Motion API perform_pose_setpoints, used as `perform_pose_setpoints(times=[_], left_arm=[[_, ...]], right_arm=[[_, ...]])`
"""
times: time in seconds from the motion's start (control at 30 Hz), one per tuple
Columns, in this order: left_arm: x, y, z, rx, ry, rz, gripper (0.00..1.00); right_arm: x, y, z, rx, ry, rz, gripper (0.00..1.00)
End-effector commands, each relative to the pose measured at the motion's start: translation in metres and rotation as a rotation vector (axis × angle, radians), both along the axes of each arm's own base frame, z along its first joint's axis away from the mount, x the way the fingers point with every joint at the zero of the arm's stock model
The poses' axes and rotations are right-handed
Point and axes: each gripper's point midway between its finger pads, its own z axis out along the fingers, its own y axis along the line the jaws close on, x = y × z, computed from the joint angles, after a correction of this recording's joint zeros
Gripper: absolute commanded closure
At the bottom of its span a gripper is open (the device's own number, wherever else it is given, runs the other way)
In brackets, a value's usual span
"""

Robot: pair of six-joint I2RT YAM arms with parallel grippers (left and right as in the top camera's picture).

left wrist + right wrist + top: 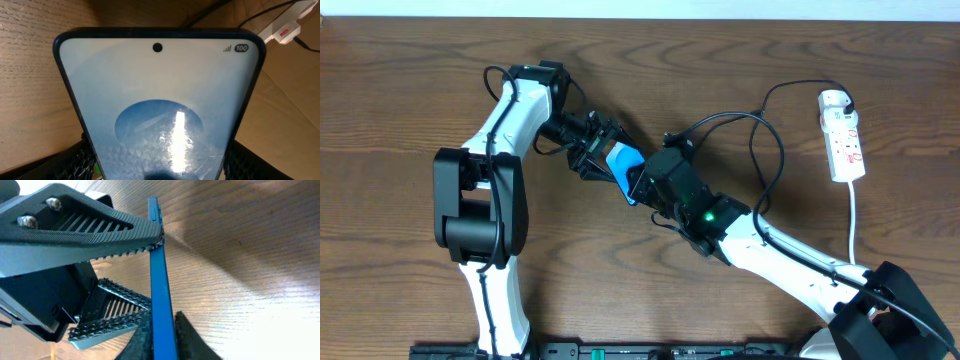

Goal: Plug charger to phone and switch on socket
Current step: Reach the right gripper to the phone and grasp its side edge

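Observation:
The robot's left gripper reaches across the phone's width over the screen, so it should move back and pinch the phone's long edge before the right gripper takes the charger.
The phone, blue-screened, is held off the table between both grippers. My left gripper is shut on the phone across its width; in the left wrist view the screen fills the frame between the two black fingers. My right gripper is shut on the phone's lower end, its pads pressed against front and back of the thin blue edge. The charger's black cable loops over the table to the right; its connector plug is hidden. The white socket strip lies at the far right.
A rounded white plug sits in the strip's far end, and the strip's white cord runs toward the front. The strip also shows beyond the phone. The left gripper's ribbed fingers crowd the right wrist view.

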Motion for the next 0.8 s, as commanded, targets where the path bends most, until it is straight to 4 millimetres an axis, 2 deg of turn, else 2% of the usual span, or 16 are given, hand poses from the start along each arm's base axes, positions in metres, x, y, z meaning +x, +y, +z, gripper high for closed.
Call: perform_pose_setpoints(times=[0.0, 0.07, 0.17, 0.23, 0.37, 0.57, 0.77], left_arm=[[0.0, -0.004, 0.018, -0.046, -0.024, 0.004, 0.41], [0.0, -0.004, 0.018, -0.046, -0.025, 0.004, 0.41], [0.0, -0.004, 0.018, -0.046, -0.025, 0.004, 0.4], [0.0, -0.004, 0.018, -0.042, -0.026, 0.003, 0.24], [0.006, -0.002, 0.017, -0.046, -0.053, 0.009, 0.0], [0.025, 0.013, 0.023, -0.049, -0.093, 0.065, 0.02], [0.048, 0.038, 0.065, -0.031, -0.256, 0.109, 0.02]], right_arm=[[-0.001, 0.008, 0.006, 0.019, -0.008, 0.02, 0.94], [-0.001, 0.008, 0.006, 0.02, -0.007, 0.022, 0.98], [-0.001, 0.008, 0.006, 0.019, -0.007, 0.022, 0.99], [0.0, 0.008, 0.006, 0.019, -0.007, 0.021, 0.99], [0.004, 0.003, 0.006, 0.021, -0.007, 0.01, 0.99], [0.01, -0.019, 0.012, -0.004, -0.002, -0.024, 0.99], [0.013, -0.058, 0.031, -0.02, 0.014, -0.057, 0.99]])
